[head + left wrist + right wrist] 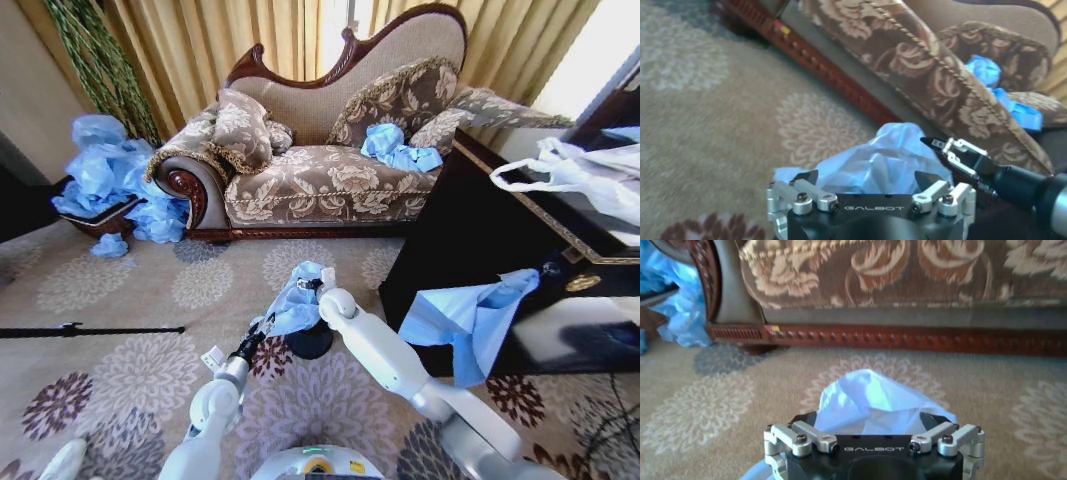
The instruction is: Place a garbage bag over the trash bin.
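Note:
The garbage bag (294, 308) is bundled up in loose creases (303, 284). It will open out wide over the top of the trash bin when I pull its edge outward.
The trash bin (312, 344) is a small black cylinder on the patterned carpet in front of me, mostly hidden under the light blue garbage bag (294, 306) bunched over its top. My left gripper (265, 322) is at the bag's left side. In the left wrist view it (865, 177) stands open with the bag (870, 160) bulging between its fingers. My right gripper (312, 284) is at the top of the bag. In the right wrist view it (873, 419) is open too, and the bag (867, 397) rises in a peak between its spread fingers. The right gripper (953, 150) also touches the bag's edge in the left wrist view.
A patterned sofa (330, 180) stands behind the bin, with blue bags (400, 150) on its seat. More blue bags (110, 175) are piled at its left end. A dark cabinet (480, 240) at the right carries a white bag (585, 175) and a hanging blue bag (470, 315). A black rod (90, 330) lies on the carpet.

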Tool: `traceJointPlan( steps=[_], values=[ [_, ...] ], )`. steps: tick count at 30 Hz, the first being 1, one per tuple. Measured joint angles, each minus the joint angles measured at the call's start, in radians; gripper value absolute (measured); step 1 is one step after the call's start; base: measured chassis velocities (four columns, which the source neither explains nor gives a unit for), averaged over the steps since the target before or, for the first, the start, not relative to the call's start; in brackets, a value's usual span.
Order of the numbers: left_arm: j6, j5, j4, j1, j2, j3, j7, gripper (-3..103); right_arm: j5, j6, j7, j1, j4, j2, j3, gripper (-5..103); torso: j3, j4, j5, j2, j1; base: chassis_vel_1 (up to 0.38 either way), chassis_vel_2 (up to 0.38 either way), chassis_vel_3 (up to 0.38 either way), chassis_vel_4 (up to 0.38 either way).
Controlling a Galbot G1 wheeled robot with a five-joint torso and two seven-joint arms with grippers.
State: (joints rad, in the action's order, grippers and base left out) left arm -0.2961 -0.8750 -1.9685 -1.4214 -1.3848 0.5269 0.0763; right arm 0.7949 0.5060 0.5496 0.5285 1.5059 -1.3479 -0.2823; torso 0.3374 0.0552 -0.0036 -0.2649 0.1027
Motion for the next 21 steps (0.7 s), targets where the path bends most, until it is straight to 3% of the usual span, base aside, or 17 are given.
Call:
traceJointPlan(
  steps=[5, 11, 17, 21],
  values=[
    [-0.013, 0.056, -0.029, -0.005, 0.017, 0.003, -0.038, 100, -0.003, -0.009, 0.022, 0.061, 0.125, 0.049, 0.031, 100, 0.000, -0.0001, 0.0002, 0.000, 0.000, 0.000, 0.000, 0.000, 0.000],
    [-0.004, 0.210, -0.030, 0.032, 0.047, 0.004, -0.115, 100, -0.066, -0.027, 0.017, 0.177, 0.186, 0.078, 0.130, 100, 0.000, 0.0003, 0.0001, 0.000, 0.000, 0.000, 0.000, 0.000, 0.000],
    [-0.036, 0.254, -0.060, 0.052, 0.084, 0.000, -0.149, 100, -0.101, -0.048, 0.011, 0.300, 0.211, 0.053, 0.209, 103, 0.000, 0.0001, 0.0002, 0.000, 0.000, 0.000, 0.000, 0.000, 0.000],
    [-0.047, 0.272, -0.064, 0.063, 0.116, -0.006, -0.172, 100, -0.123, -0.069, 0.003, 0.359, 0.210, 0.006, 0.246, 98, 0.000, 0.0000, 0.0001, 0.000, 0.000, 0.000, 0.000, 0.000, 0.000]
  ],
)
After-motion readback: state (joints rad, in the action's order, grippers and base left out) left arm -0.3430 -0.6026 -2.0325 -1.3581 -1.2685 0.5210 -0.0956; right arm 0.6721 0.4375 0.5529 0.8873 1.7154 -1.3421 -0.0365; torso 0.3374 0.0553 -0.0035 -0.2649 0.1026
